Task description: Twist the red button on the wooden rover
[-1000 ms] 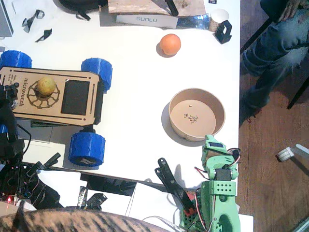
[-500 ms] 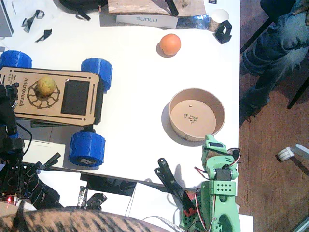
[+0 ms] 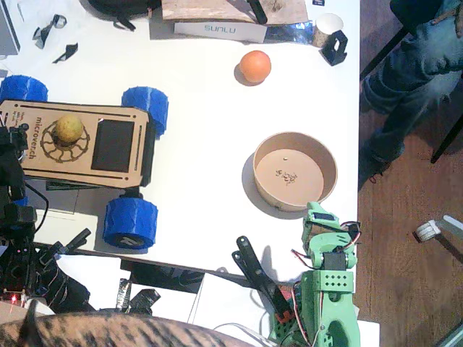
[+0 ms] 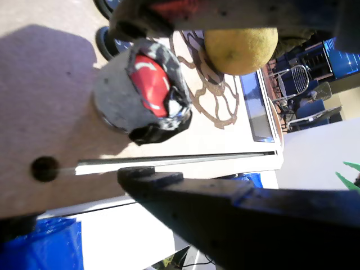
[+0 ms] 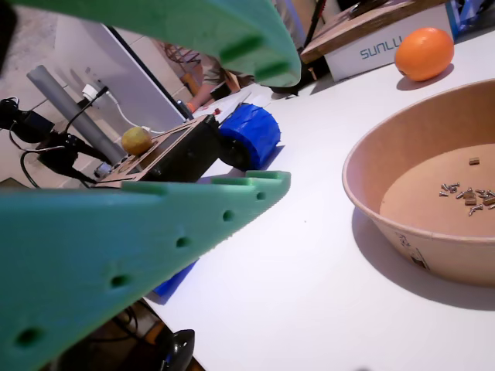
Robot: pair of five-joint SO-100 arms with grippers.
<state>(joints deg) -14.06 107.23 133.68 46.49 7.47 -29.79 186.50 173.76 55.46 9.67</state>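
The wooden rover (image 3: 76,143) is held up by only blue wheels (image 3: 130,223), so it will move and swing a little, with the fruit riding along, when I twist its button.
The wooden rover (image 3: 87,144) stands at the left of the table on blue wheels, a yellowish fruit (image 3: 69,129) on its deck. Its red button (image 4: 149,84) sits in a grey collar on the plywood. My black left gripper (image 4: 124,101) is open, one jaw above the button and one below, with a gap showing under the collar. In the fixed view the left gripper (image 3: 11,144) covers the rover's left end and hides the button. My green right gripper (image 5: 285,127) is open and empty, resting near the bowl (image 3: 294,170).
The tan bowl (image 5: 433,232) holds several small screws. An orange (image 3: 255,66) lies behind it, and a SUNLU box (image 3: 219,30) sits along the far edge. Cables and black parts (image 3: 43,275) crowd the near left. A person's legs (image 3: 412,72) are beside the table's right edge.
The left arm's wrist has shifted very slightly at the rover's left end. The right arm has not moved. The person's leg at the right has moved a little.
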